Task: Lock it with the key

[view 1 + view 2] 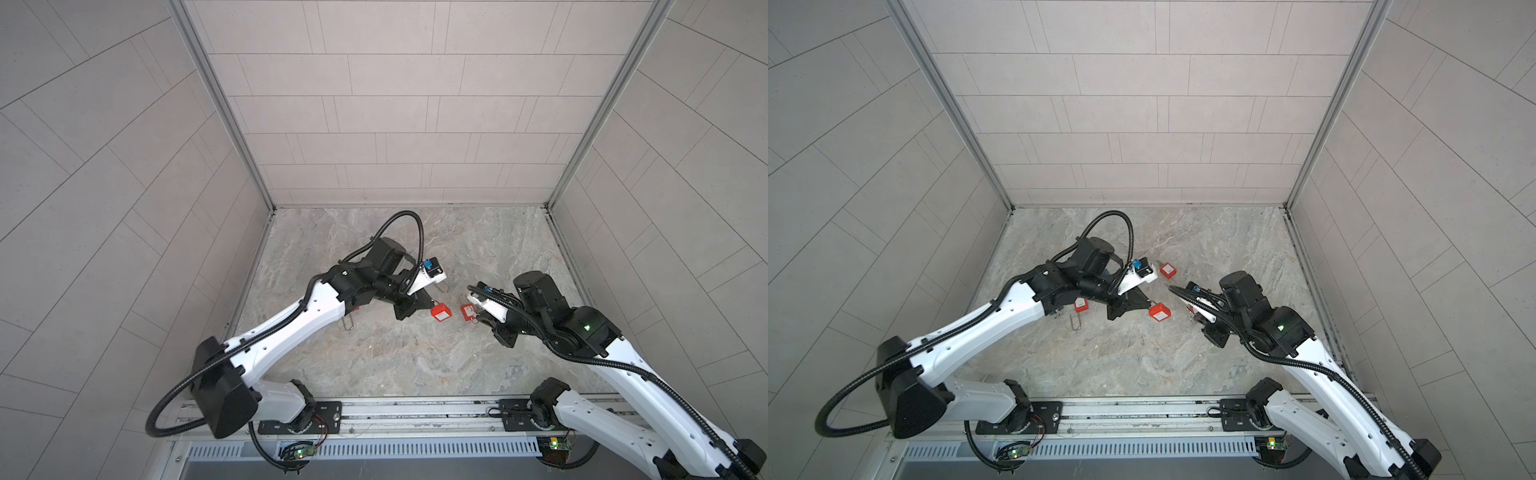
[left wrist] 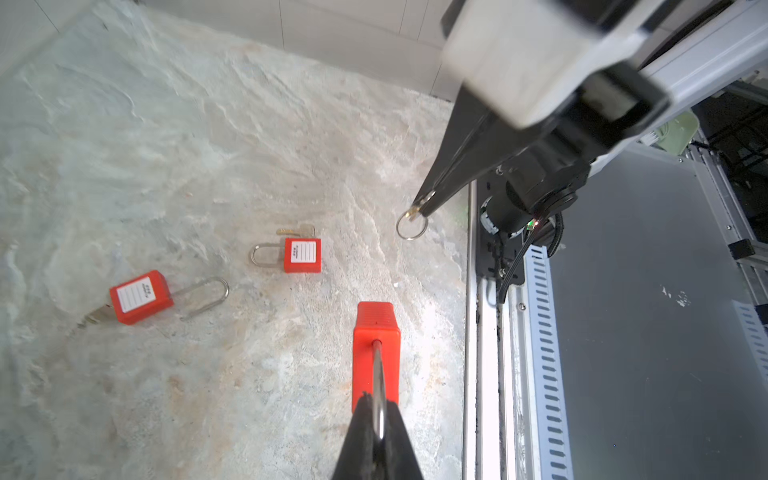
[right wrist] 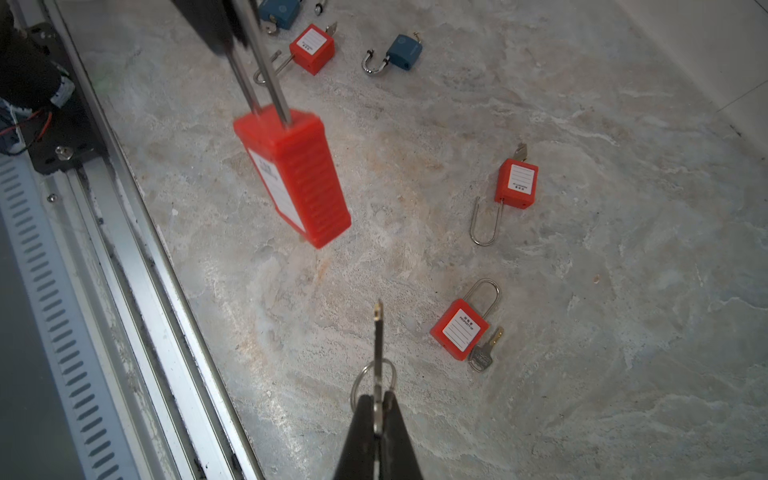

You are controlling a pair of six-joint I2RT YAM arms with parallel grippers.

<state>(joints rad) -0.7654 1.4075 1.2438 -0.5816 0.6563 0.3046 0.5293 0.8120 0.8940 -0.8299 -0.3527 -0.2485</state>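
Note:
The held padlock's shackle has both ends in its red body (image 3: 272, 118), so I should keep lowering it with my left gripper until it rests on open stone (image 1: 432, 326), then let go.
A red padlock (image 2: 376, 345) hangs above the stone table, held by its steel shackle. My left gripper (image 2: 377, 415) is shut on that shackle; both top views show the lock (image 1: 440, 311) (image 1: 1160, 311) just off the fingertips. My right gripper (image 3: 377, 401) is shut on a small key (image 3: 377, 332) with a split ring, blade pointing forward. In the right wrist view the held padlock (image 3: 295, 174) hangs ahead of the key tip, with a gap between them. The left wrist view shows the key and ring (image 2: 411, 224) at the right gripper's tip.
Other red padlocks lie on the table (image 3: 623, 374): one (image 3: 459, 328) with a key beside it, one (image 3: 516, 183) with its shackle open, one (image 3: 312, 48) farther off. Blue padlocks (image 3: 404, 52) lie beyond. The aluminium rail (image 3: 137, 257) borders the table near the arm bases.

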